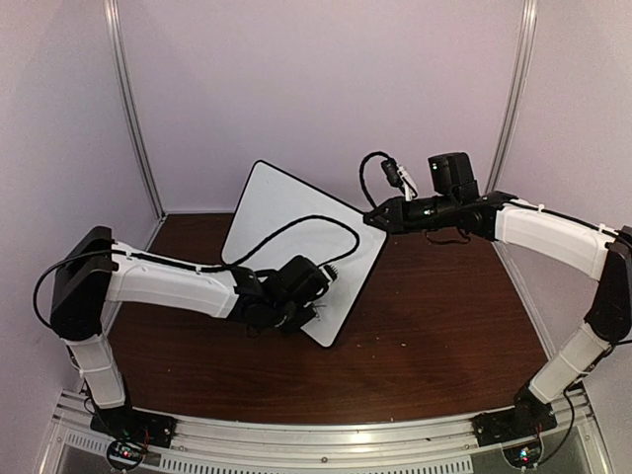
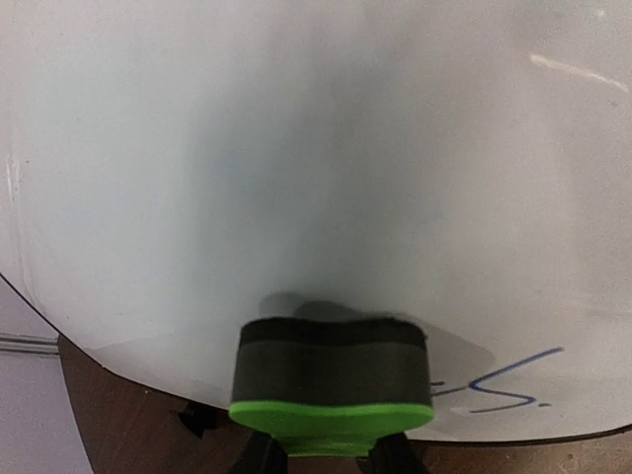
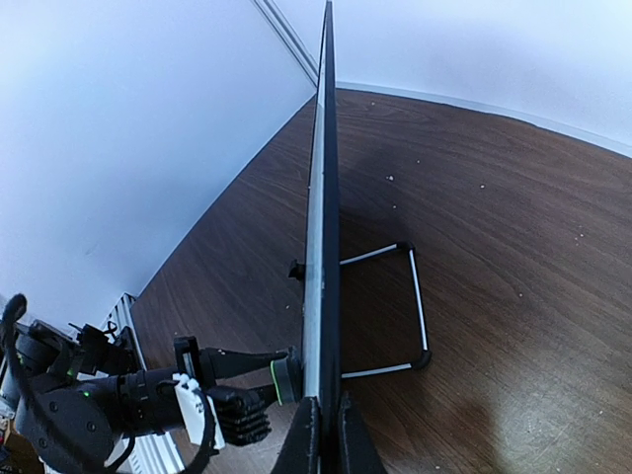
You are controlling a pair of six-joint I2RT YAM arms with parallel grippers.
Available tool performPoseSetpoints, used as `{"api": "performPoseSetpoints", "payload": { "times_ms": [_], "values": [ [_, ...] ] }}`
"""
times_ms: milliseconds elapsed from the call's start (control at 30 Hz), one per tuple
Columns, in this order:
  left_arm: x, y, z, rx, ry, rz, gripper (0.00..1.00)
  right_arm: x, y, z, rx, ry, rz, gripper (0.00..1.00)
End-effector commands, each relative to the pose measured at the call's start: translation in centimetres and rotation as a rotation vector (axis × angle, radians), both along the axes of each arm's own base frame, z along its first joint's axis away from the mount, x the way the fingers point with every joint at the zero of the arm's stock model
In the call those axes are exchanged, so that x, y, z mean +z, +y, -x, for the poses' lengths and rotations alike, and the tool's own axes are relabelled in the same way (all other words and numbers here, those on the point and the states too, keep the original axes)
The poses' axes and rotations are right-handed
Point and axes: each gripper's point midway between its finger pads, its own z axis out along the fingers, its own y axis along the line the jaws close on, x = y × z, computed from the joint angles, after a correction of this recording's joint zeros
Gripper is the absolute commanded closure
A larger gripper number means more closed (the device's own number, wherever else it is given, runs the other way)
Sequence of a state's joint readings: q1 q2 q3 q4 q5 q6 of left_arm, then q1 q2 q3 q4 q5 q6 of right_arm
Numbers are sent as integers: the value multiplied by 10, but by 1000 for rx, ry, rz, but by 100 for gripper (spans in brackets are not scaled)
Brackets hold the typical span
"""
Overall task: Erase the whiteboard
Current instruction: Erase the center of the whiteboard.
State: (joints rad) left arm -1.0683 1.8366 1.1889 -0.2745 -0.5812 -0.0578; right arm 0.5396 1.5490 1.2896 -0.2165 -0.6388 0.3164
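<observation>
My left gripper has the eraser beside the blue handwriting (image 2: 506, 385), its felt clear of it. I should sweep the eraser back over it toward the whiteboard's bottom corner (image 1: 328, 337).
The whiteboard (image 1: 281, 222) stands upright on the brown table, turned at an angle. In the left wrist view its face (image 2: 296, 148) is mostly wiped, with blue handwriting (image 2: 506, 383) left at the lower right. My left gripper (image 2: 331, 452) is shut on a green-backed eraser (image 2: 331, 380), whose black felt presses against the board low down. In the top view that gripper (image 1: 318, 296) sits at the board's lower right part. My right gripper (image 1: 376, 218) is shut on the board's upper right edge. Seen edge-on, the board (image 3: 321, 197) runs between its fingers (image 3: 324, 434).
A white wire stand (image 3: 415, 296) props the board from behind, and a small black foot (image 3: 295, 269) sticks out in front. Pale walls close in the table on three sides. A metal rail (image 1: 326, 434) runs along the near edge. A black cable (image 1: 296, 229) loops across the board.
</observation>
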Motion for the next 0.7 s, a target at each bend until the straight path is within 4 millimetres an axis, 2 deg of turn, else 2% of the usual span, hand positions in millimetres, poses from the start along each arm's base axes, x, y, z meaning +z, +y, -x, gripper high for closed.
{"api": "performPoseSetpoints", "payload": {
  "times_ms": [0, 100, 167, 433, 567, 667],
  "values": [
    [-9, -58, 22, -170, 28, 161, 100, -12, 28, 40, 205, 46, 0, 100],
    [-3, -54, 20, -158, 7, 189, 100, -11, 28, 41, 206, 44, -1, 100],
    [1, -43, 7, -105, 5, 196, 100, -11, 27, 41, 204, 44, -1, 100],
    [29, 29, -63, 166, -55, 230, 100, -9, 26, 42, 201, 39, -4, 100],
    [30, 25, -67, 133, -46, 230, 100, -10, 27, 44, 203, 41, -5, 100],
    [28, 8, -57, 62, -34, 243, 100, -9, 27, 44, 203, 39, -5, 100]
  ]
}}
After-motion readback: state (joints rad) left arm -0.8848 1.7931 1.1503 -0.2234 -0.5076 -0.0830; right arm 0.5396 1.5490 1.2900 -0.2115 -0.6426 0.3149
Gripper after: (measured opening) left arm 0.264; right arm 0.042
